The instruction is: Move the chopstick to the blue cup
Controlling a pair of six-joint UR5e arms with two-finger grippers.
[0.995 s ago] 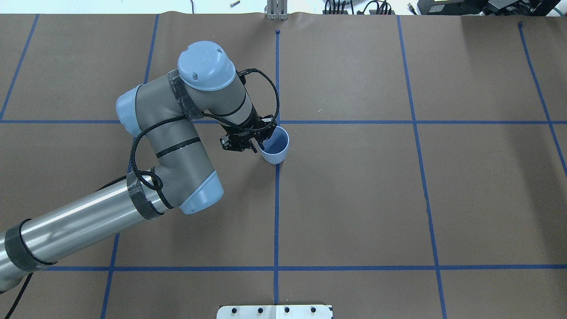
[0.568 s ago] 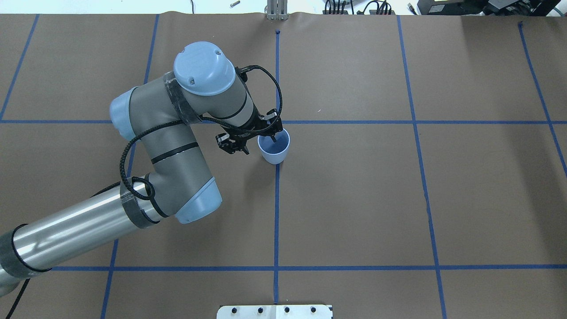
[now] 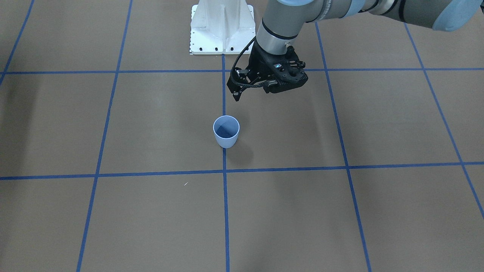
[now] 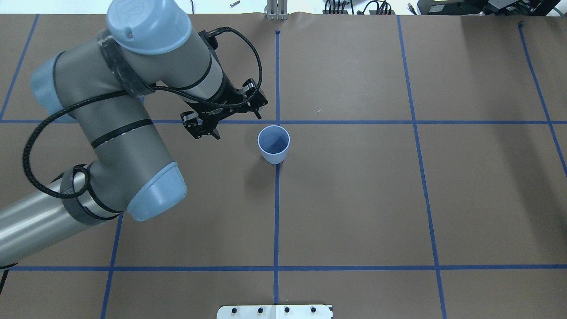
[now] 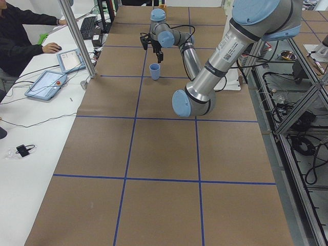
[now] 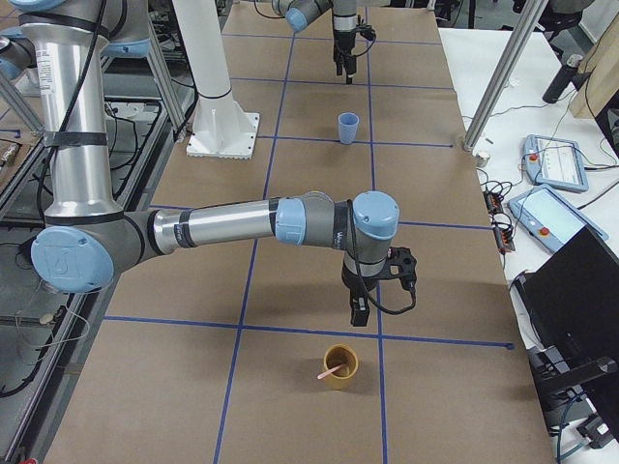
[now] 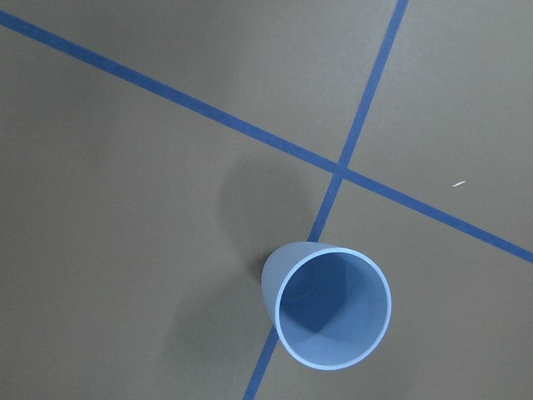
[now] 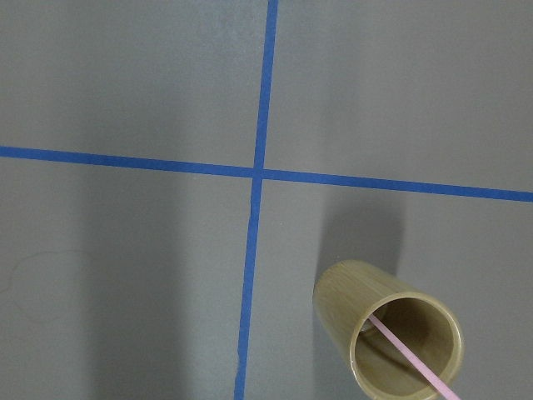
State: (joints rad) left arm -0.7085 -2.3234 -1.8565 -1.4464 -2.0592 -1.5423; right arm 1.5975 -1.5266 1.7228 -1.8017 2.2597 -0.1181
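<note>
The chopstick leans crooked [image 8: 405, 352] to my right gripper's fingers. Next, I turn my right gripper to line up with the chopstick and move over its upper end [image 8: 447, 392].
The blue cup [image 4: 273, 145] stands upright and empty on a blue tape line, beside a crossing, and shows also in the front view [image 3: 226, 132] and the left wrist view [image 7: 333, 308]. My left gripper [image 4: 230, 122] hangs open above the table, up and to the left of the cup, holding nothing. The pale pink chopstick [image 6: 331, 370] leans inside a tan bamboo cup [image 6: 340, 367] far off at the table's right end, and its upper part shows in the right wrist view [image 8: 412, 354]. My right gripper [image 6: 358, 311] points down just behind that tan cup; I cannot tell whether it is open or shut.
The white base plate [image 3: 221, 30] sits at the robot's side of the table. Brown paper with a blue tape grid covers the table. A metal post [image 5: 77, 41] and tablets [image 5: 48, 84] stand along the far edge, where a person [image 5: 20, 36] sits.
My left gripper was at the blue cup's rim with one finger inside. It has opened, risen and drawn back to the left. The cup stays in place.
</note>
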